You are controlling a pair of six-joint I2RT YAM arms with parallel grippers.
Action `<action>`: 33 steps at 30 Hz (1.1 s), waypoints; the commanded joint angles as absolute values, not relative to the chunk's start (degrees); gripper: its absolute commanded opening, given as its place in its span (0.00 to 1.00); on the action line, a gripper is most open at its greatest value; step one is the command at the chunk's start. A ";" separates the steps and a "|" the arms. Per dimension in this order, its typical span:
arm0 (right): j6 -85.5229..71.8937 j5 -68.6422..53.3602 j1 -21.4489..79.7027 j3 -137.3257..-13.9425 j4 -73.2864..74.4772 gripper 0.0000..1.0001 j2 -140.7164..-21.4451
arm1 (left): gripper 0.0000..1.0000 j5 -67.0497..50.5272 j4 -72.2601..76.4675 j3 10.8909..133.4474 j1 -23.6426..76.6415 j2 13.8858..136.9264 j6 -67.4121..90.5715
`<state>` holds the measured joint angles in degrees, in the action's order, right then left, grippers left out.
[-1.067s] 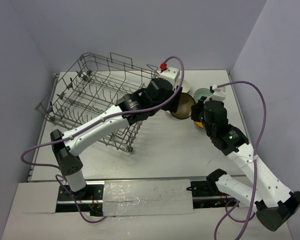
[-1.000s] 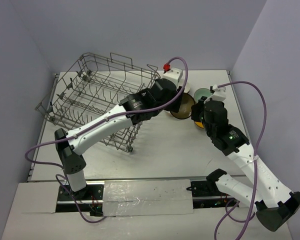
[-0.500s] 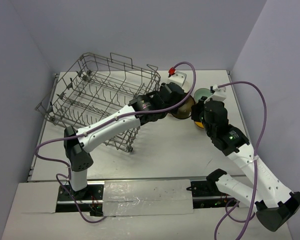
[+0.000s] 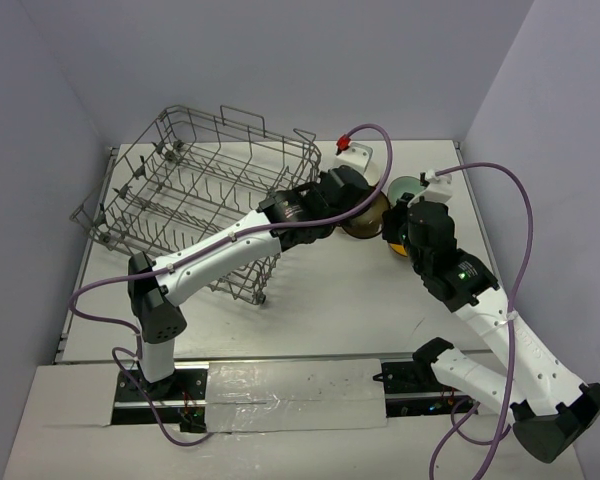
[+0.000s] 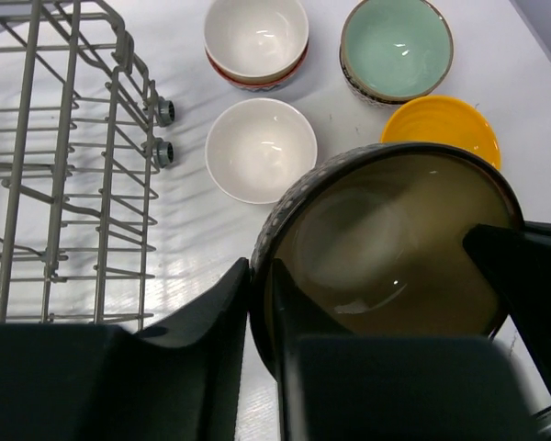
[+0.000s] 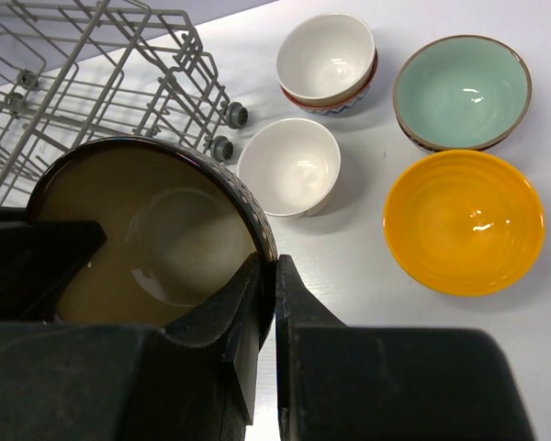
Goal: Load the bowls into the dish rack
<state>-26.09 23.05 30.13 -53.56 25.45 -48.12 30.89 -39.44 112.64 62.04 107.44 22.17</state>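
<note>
Both grippers are on the beige-brown bowl's rim, so the robot's right gripper should open and let go before the left gripper carries the bowl to the dish rack.
A brown bowl with a dark dotted outside hangs above the table between both arms. My left gripper pinches its left rim, one finger inside and one outside. My right gripper is shut on the opposite rim of the same bowl. Below lie a white bowl, a white bowl stacked in a patterned one, a pale green bowl and an orange-yellow bowl. The grey wire dish rack stands left of the held bowl; no bowl shows in it.
The rack's wheeled corner sits close to the white bowl. Grey walls close in the table at the back and on both sides. A purple cable loops over the right arm.
My left arm has moved only a little at the brown bowl, and its jaws have closed onto the rim. The right arm has held still with the bowl.
</note>
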 commanded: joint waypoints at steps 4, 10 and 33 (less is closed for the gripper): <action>-27.69 23.12 30.94 -55.02 20.04 0.00 -46.93 | 0.00 32.17 -38.24 115.49 62.58 105.91 21.71; -25.93 17.85 30.94 -55.28 20.04 0.62 -45.27 | 0.00 35.06 -34.90 112.95 62.67 101.88 17.94; -20.74 13.88 30.85 -53.88 12.04 1.00 -40.78 | 0.00 43.51 1.30 100.54 25.42 91.21 -36.64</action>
<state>-22.81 12.01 30.50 -54.15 15.38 -38.92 48.36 -8.14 99.85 28.25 88.12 -28.67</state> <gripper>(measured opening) 0.999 0.071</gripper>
